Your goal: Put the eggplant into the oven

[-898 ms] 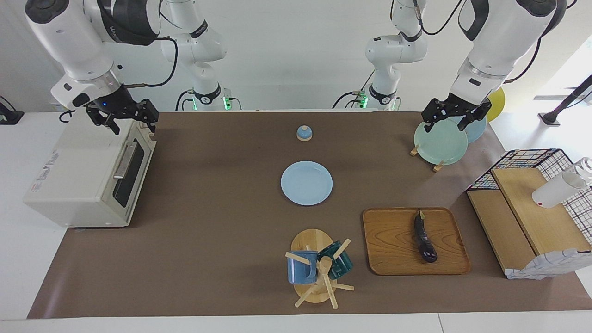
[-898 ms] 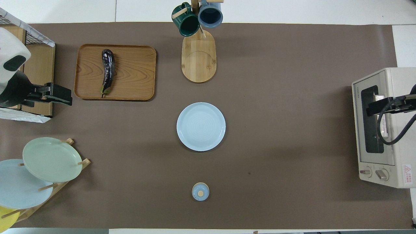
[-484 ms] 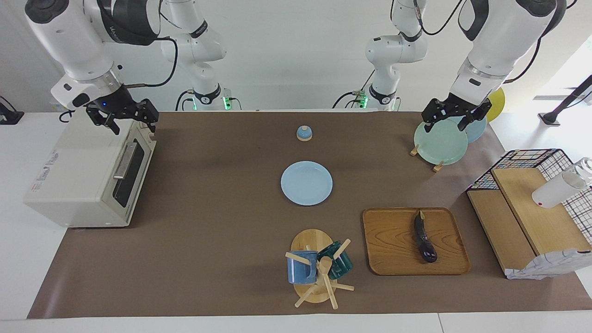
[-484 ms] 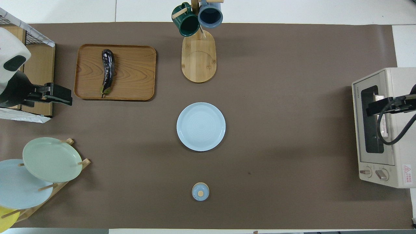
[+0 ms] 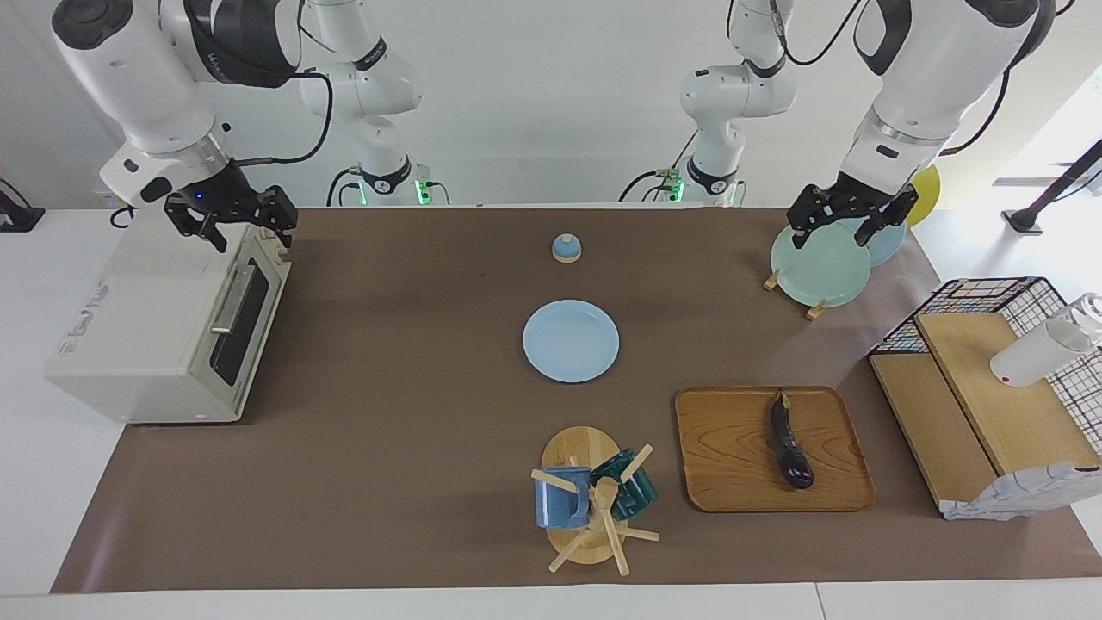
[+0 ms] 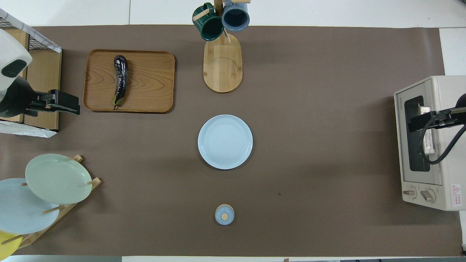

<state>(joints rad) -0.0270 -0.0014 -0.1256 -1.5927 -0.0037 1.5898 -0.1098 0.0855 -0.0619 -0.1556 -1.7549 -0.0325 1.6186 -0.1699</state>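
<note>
My gripper will make the oven's glass door [image 6: 415, 157] swing down and stay open with a pull, since the silver handle [image 6: 429, 143] runs along the door's top edge.
The dark purple eggplant [image 5: 790, 441] lies on a wooden tray [image 5: 732, 465], stem end toward the robots; it also shows in the overhead view [image 6: 121, 79]. The cream-white oven [image 5: 146, 327] stands at the right arm's end of the table, its glass door shut [image 6: 415, 134]. My right gripper [image 5: 250, 234] hangs open and empty over the oven's top front edge, above the door handle [image 5: 231, 300]. My left gripper [image 5: 833, 234] hangs open and empty; in the overhead view [image 6: 63, 103] it sits over the wire basket's wooden boards, beside the tray.
A light blue plate [image 5: 571, 340] lies mid-table. A mug tree [image 5: 594, 504] with two mugs stands beside the tray. A small blue lid [image 5: 566, 248] lies nearer the robots. A plate rack [image 5: 822, 267] and a wire basket with wooden boards [image 5: 990, 405] stand at the left arm's end.
Both grippers have shifted only slightly, staying open. The left one is still beside the tray in the overhead view. The eggplant and oven have not moved.
</note>
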